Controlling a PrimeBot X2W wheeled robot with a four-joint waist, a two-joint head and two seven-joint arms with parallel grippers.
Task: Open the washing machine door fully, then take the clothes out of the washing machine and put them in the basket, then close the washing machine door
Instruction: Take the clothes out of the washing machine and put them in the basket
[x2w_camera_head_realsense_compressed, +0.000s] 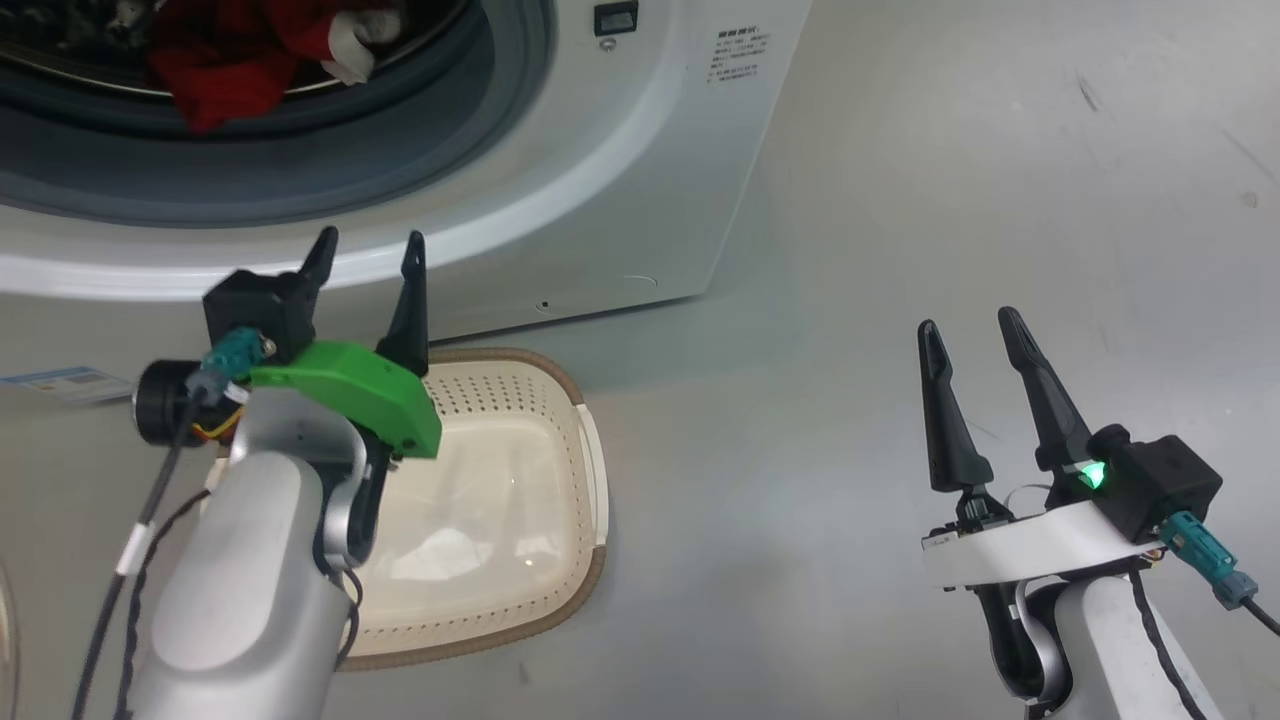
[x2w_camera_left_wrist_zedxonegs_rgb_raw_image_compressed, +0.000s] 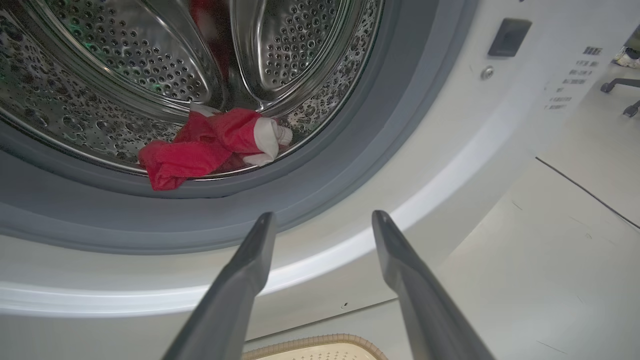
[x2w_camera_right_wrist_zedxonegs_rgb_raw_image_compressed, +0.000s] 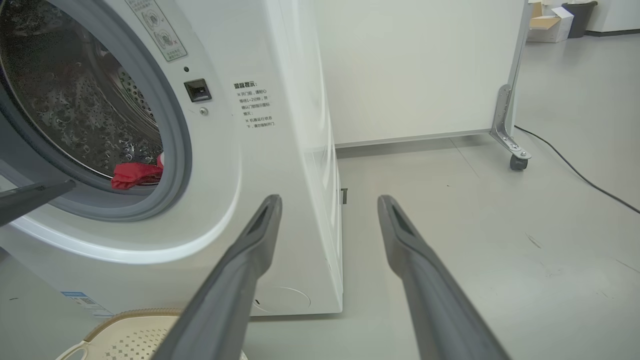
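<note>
More red clothes (x2w_camera_head_realsense_compressed: 222, 96) should stay behind at the drum's rim when I pull, because white patches (x2w_camera_left_wrist_zedxonegs_rgb_raw_image_compressed: 204, 110) show at the right end and at the back edge of the red heap.
The white washing machine (x2w_camera_head_realsense_compressed: 640, 180) (x2w_camera_right_wrist_zedxonegs_rgb_raw_image_compressed: 280, 150) has its drum mouth uncovered; the washing machine door is out of view. Red clothes (x2w_camera_head_realsense_compressed: 230, 60) (x2w_camera_left_wrist_zedxonegs_rgb_raw_image_compressed: 200, 145) (x2w_camera_right_wrist_zedxonegs_rgb_raw_image_compressed: 135, 175) with white trim lie at the drum's front lip, against the grey gasket. The cream basket (x2w_camera_head_realsense_compressed: 590, 470) (x2w_camera_left_wrist_zedxonegs_rgb_raw_image_compressed: 315, 342) (x2w_camera_right_wrist_zedxonegs_rgb_raw_image_compressed: 125, 320) sits on the floor in front of the washer and holds nothing. My left gripper (x2w_camera_head_realsense_compressed: 370, 245) (x2w_camera_left_wrist_zedxonegs_rgb_raw_image_compressed: 324, 216) hangs open above the basket's far edge, pointing at the gasket below the clothes. Over bare floor to the right, my right gripper (x2w_camera_head_realsense_compressed: 968, 320) (x2w_camera_right_wrist_zedxonegs_rgb_raw_image_compressed: 329, 200) is open and holds nothing.
A blue label (x2w_camera_head_realsense_compressed: 60, 382) shows low on the washer's front. Right of the washer stands a white panel on a caster (x2w_camera_right_wrist_zedxonegs_rgb_raw_image_compressed: 515, 160), with a black cable (x2w_camera_right_wrist_zedxonegs_rgb_raw_image_compressed: 575, 170) along the floor. A cardboard box (x2w_camera_right_wrist_zedxonegs_rgb_raw_image_compressed: 547, 22) sits far back. Grey floor spreads to the right.
</note>
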